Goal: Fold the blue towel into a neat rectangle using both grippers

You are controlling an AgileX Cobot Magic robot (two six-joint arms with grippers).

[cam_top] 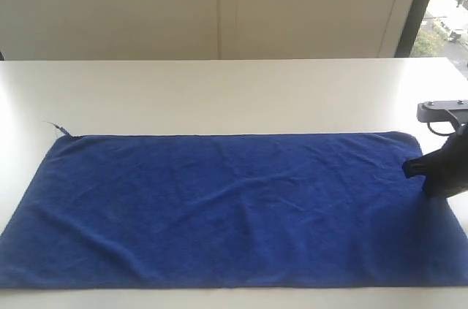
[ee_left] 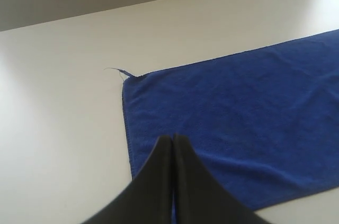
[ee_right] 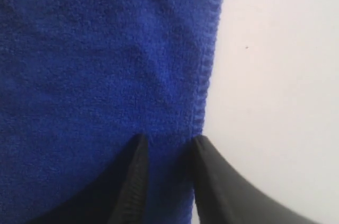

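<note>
The blue towel's near corner will drag behind at a slant when I fold the towel over, because my right gripper straddles the towel's short edge near the towel's far corner.
The blue towel lies spread flat on the white table, long side running left to right, with light wrinkles. My right gripper is low over the towel's right short edge, near the far corner. In the right wrist view its jaws stand apart, open, straddling the hemmed edge strip of the towel, which still lies flat. My left gripper is shut with nothing between its fingers, held back in front of the towel. The left arm does not show in the exterior view.
A loose thread sticks out from the towel's far left corner. Bare table runs behind the towel to a pale wall. A window is at the far right. The towel's near edge lies close to the table's front.
</note>
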